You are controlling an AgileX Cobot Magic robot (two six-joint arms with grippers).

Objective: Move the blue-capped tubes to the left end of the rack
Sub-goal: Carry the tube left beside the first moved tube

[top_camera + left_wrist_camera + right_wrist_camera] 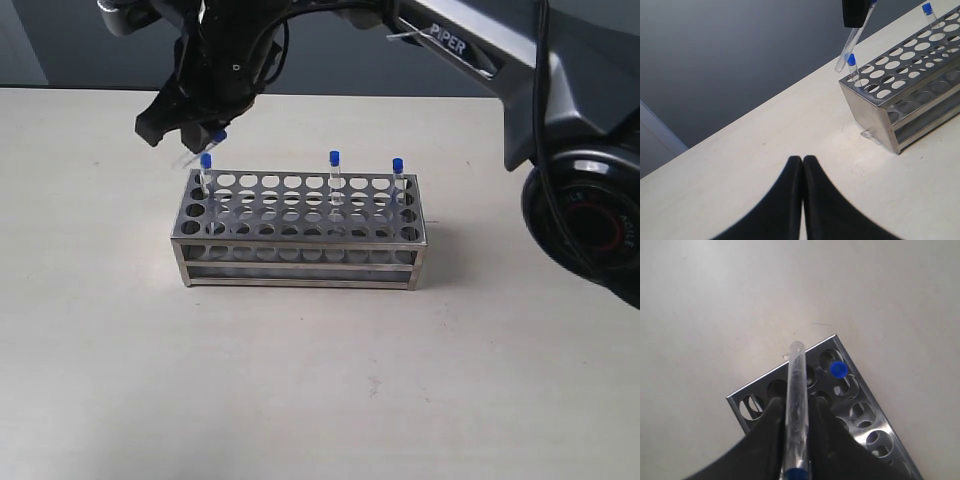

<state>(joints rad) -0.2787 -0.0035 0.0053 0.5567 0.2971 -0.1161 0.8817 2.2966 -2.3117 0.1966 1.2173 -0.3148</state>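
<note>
The held tube is tilted, with its tip past the rack's edge. My right gripper should raise and straighten the tube before it goes into the hole (197,194) beside the standing tube.
The steel rack (300,268) stands mid-table. Three blue-capped tubes stand upright in its back row: one at the left end (206,170), one right of the middle (335,170), one at the right end (397,175). My right gripper (195,128) has reached across above the rack's left end and is shut on a fourth tube (796,405), held tilted just over the corner holes. That held tube (852,45) hangs beside the left-end tube (852,62). My left gripper (802,161) is shut on nothing, high over the table left of the rack (872,117).
The right arm's dark links (560,90) cross the back right of the scene above the table. Bare beige tabletop (300,380) surrounds the rack, and a dark wall runs behind the table's far edge.
</note>
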